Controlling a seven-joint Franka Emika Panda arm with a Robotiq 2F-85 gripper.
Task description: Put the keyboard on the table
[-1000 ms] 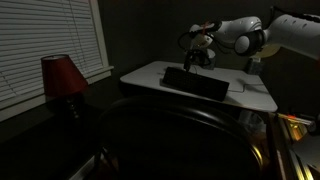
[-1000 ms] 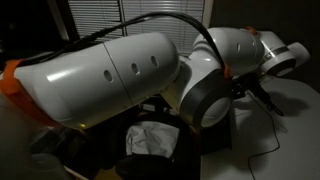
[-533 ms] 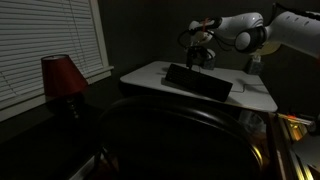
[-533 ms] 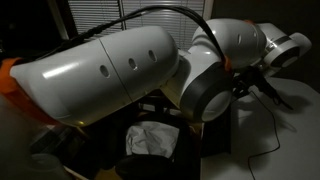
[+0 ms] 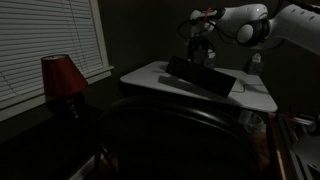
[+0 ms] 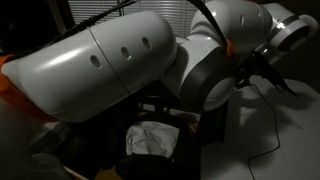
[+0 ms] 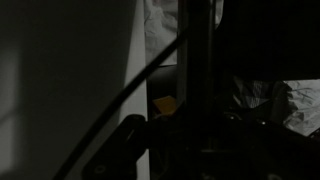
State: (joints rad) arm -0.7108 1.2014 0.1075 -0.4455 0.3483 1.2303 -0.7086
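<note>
My gripper should keep moving the keyboard inward and down, as it hangs by its upper edge [image 5: 204, 67] beside open tabletop [image 6: 234, 140]. It should let go once the keyboard's lower edge rests there.
The keyboard [image 5: 200, 78], a long flat black slab, is held up above the pale table [image 5: 256, 98] with its far edge tipped up. My gripper [image 5: 201, 52] is at that raised far edge and looks shut on it. The fingers are too dark to make out. The wrist view is almost black. A dark upright bar [image 7: 200, 60] runs through its middle, beside the pale tabletop [image 7: 60, 90]. In an exterior view my white arm [image 6: 120, 70] fills much of the picture, and the dark gripper and a broad part of the table [image 6: 292, 130] show past it.
A red lamp [image 5: 62, 77] stands by the blinds [image 5: 45, 40]. Dark curved-edged furniture [image 5: 180, 130] sits in front of the table. A thin dark cable [image 6: 268, 150] trails over the table. A crumpled white thing [image 6: 150, 140] lies below the arm.
My gripper has risen, and the keyboard's far edge has come up with it. The near edge has come up off the table too.
</note>
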